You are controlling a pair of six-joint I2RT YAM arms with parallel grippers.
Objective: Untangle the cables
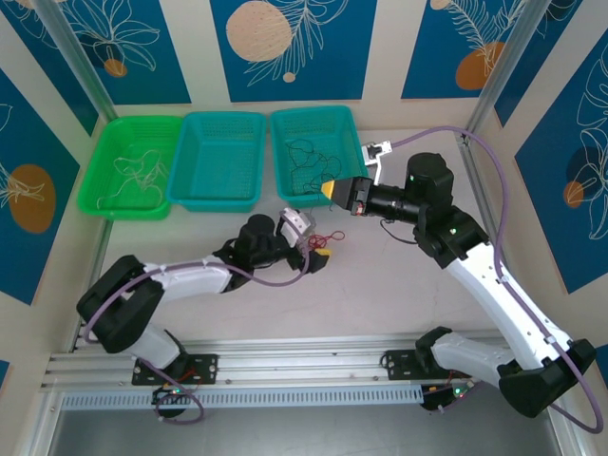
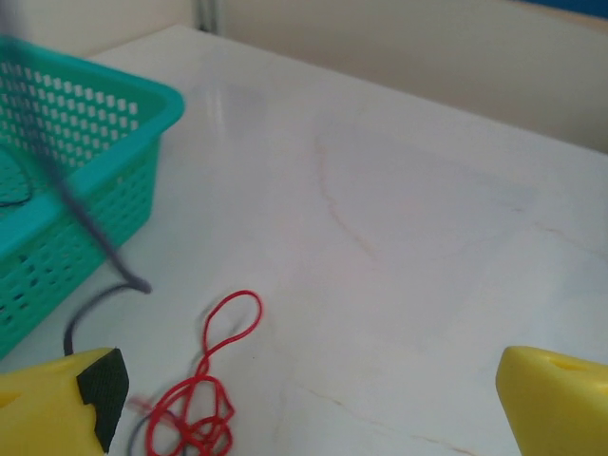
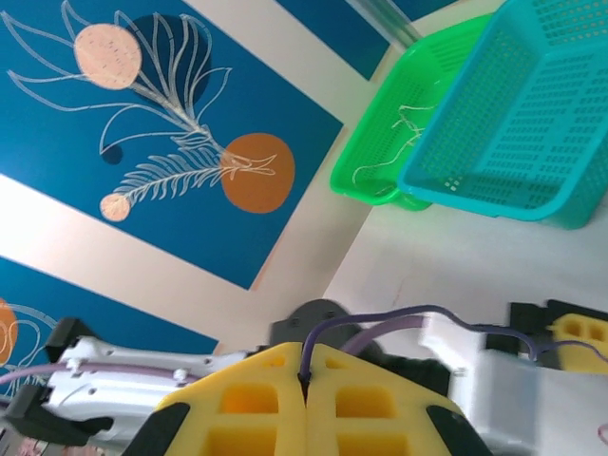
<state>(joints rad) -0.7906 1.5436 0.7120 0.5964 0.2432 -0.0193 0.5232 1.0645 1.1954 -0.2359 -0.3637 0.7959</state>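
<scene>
The dark cable still goes under the red cable's loops [image 2: 193, 418]. So next my right gripper raises the dark cable high [image 2: 97, 235] while my left gripper moves back.
A red cable [image 2: 204, 380] lies in a loose knot on the white table, between the yellow fingers of my open left gripper [image 2: 313, 418] and nearer the left finger. From above, that red cable [image 1: 329, 237] sits just past the left gripper [image 1: 320, 251]. My right gripper [image 1: 331, 190] hovers at the right teal basket's near corner. Its fingers [image 3: 256, 399] are shut on a thin dark cable [image 3: 427, 310]. This dark cable [image 2: 104, 293] hangs slanting down to the table beside the basket. More black cable [image 1: 306, 161] lies in that basket, and a whitish cable [image 1: 133, 176] lies in the green one.
Three baskets line the back wall: green [image 1: 106, 142], middle teal [image 1: 220, 116], right teal [image 1: 313, 112]. The right teal basket [image 2: 95, 142] stands close on the left gripper's left. Open tabletop stretches ahead and to the right. Metal posts frame the cell's corners.
</scene>
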